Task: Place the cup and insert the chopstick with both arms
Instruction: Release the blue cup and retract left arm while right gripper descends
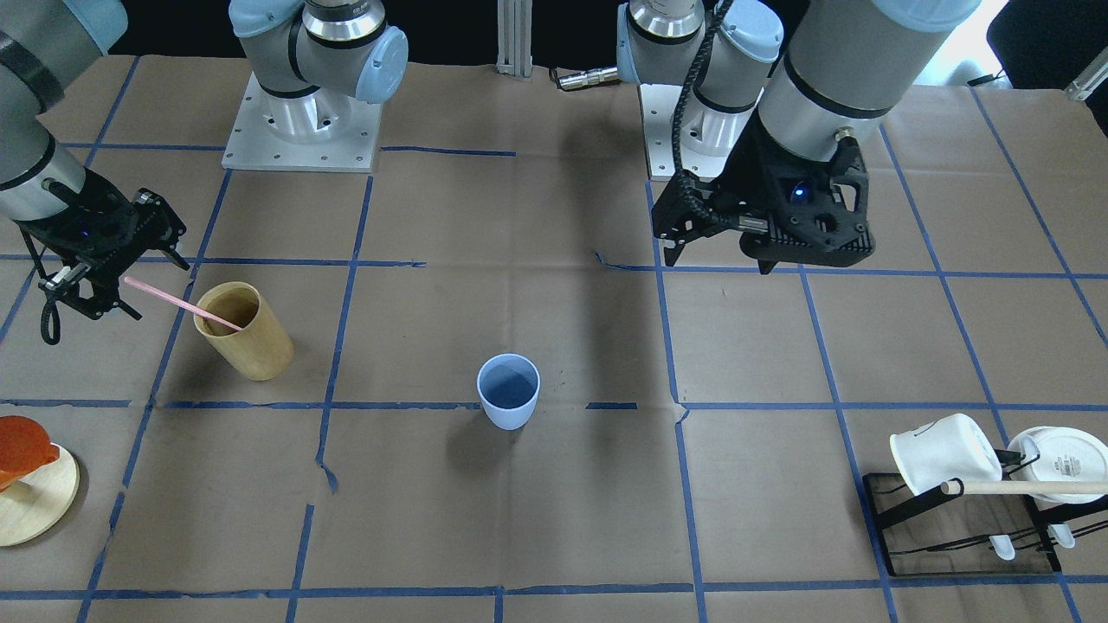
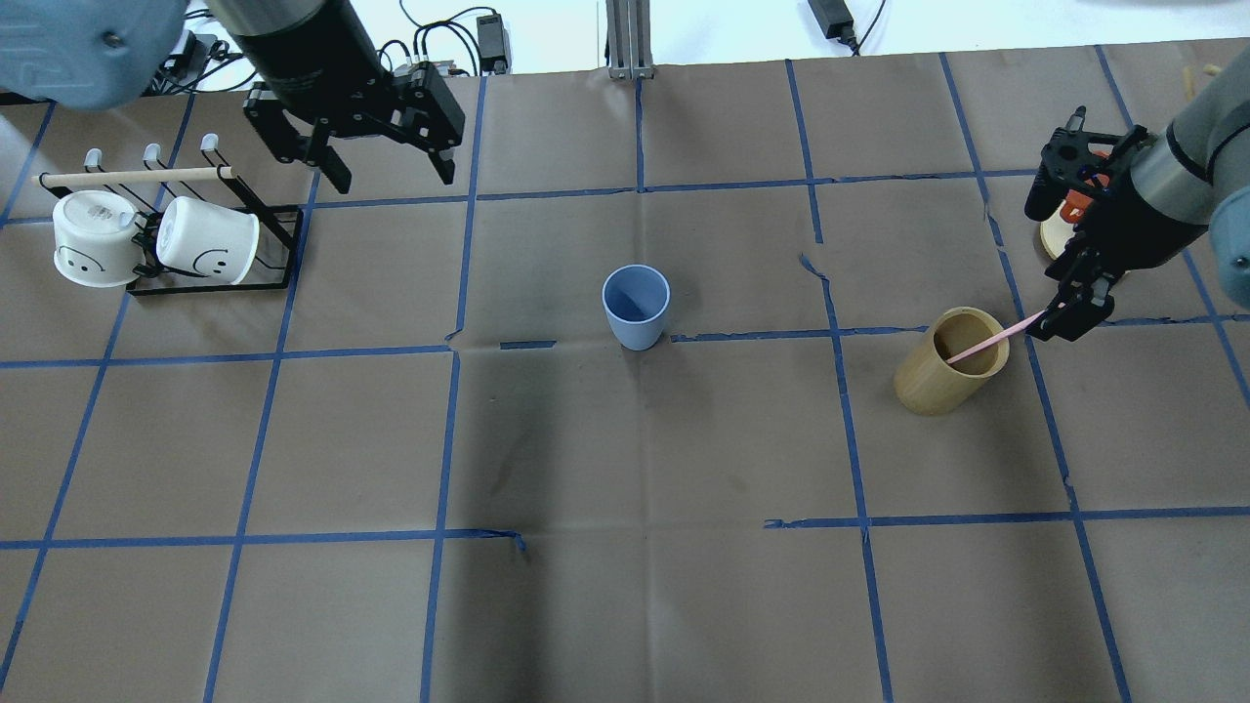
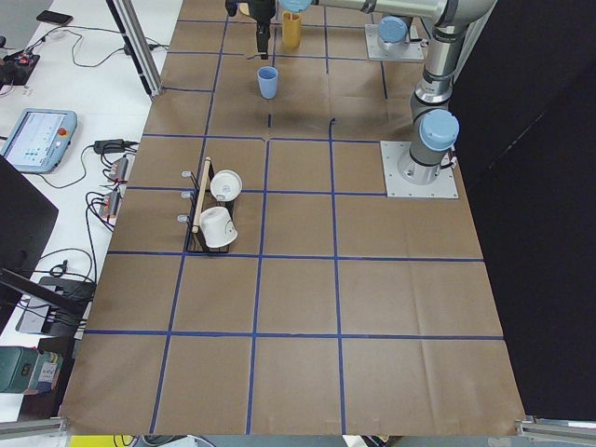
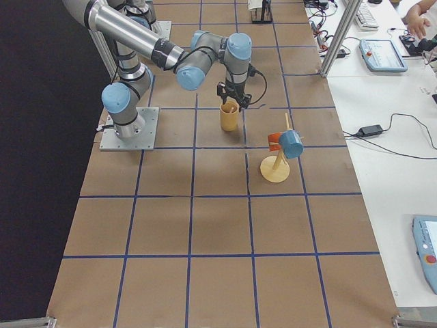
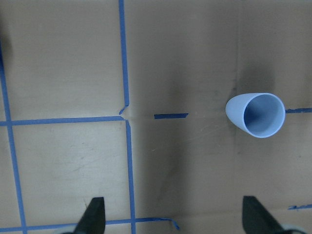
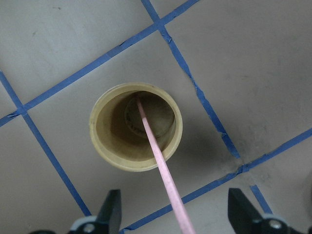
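Note:
The chopstick (image 6: pixel 140 103) leans loosely in a cup much wider than it is. The pink chopstick (image 1: pixel 185 305) should slide free when I lift it and leave the tan wooden cup standing.
The light blue cup (image 1: pixel 508 391) (image 2: pixel 636 306) stands upright and alone near the table's middle, and it also shows at the right of the left wrist view (image 5: pixel 257 115). My left gripper (image 1: pixel 718 260) (image 2: pixel 391 176) (image 5: pixel 173 200) hangs open above the table, well away from the cup, holding nothing. The pink chopstick (image 1: pixel 177 303) (image 2: pixel 981 346) (image 6: pixel 156 151) leans in a tan wooden cup (image 1: pixel 244 330) (image 6: pixel 135 126), its lower end on the bottom. My right gripper (image 1: pixel 156 285) (image 2: pixel 1050 283) (image 6: pixel 175 192) is open, its fingers wide on either side of the chopstick's upper end.
A black rack (image 2: pixel 273 249) with two white mugs (image 2: pixel 207 240) and a beige rod stands on my left. A round wooden stand (image 1: pixel 35 502) carrying an orange piece sits on my far right. Blue tape lines grid the brown paper. Both arm bases (image 1: pixel 303 130) stand at the robot's edge.

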Available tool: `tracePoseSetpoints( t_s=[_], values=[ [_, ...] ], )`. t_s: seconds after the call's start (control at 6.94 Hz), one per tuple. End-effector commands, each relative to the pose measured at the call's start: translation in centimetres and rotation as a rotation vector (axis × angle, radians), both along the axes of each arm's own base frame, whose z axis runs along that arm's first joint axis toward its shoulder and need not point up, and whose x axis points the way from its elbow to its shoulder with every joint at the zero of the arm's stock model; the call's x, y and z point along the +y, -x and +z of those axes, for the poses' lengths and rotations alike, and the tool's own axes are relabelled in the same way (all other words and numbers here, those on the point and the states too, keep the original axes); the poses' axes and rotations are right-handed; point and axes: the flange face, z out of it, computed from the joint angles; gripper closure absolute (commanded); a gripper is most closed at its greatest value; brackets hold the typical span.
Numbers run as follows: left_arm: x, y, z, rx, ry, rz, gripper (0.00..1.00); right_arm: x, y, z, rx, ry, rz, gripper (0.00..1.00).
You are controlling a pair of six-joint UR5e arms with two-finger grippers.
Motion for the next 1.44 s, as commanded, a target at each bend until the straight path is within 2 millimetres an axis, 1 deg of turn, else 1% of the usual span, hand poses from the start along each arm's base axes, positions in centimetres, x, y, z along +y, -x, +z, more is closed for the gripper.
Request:
tracePoseSetpoints(
  t_s=[0.0,0.14,0.29,0.43,0.58,0.72,0.86,1.01,1.15,1.3],
  values=[
    [2.3,-1.6,-1.7,0.000,-0.026,0.013,0.00,0.6,-0.2,-0.7,-0.012,-0.041,0.004,0.23],
    [3.1,-1.6,-1.5,-0.004,0.014,0.010,0.00,0.6,-0.2,-0.8,-0.010,-0.037,0.004,0.26],
    [3.2,-1.6,-1.5,-0.001,0.013,0.010,0.00,0.6,0.1,-0.8,-0.010,-0.036,0.001,0.30],
    [3.4,-2.0,-1.3,-0.002,0.013,0.016,0.00,0.8,0.9,-1.0,-0.014,-0.045,-0.017,0.37],
    [4.0,-2.1,-0.8,-0.004,0.018,0.016,0.00,1.0,1.0,-1.4,-0.014,-0.045,-0.020,0.42],
    [4.7,-2.1,-1.1,-0.007,0.013,0.021,0.00,1.1,1.0,-1.5,-0.016,-0.053,-0.023,0.46],
    [5.6,-2.1,-0.5,-0.012,0.028,0.021,0.00,1.1,0.9,-1.7,-0.018,-0.059,-0.026,0.55],
    [6.4,-2.9,0.3,-0.076,0.037,0.033,0.00,1.1,0.9,-1.6,-0.016,-0.057,-0.031,0.64],
    [6.5,-2.9,0.1,-0.081,0.033,0.033,0.00,1.1,0.9,-1.6,-0.016,-0.057,-0.037,0.73],
    [5.8,-3.0,-0.1,-0.078,0.033,0.034,0.00,1.1,0.9,-1.6,-0.016,-0.061,-0.040,0.79]
  ],
)
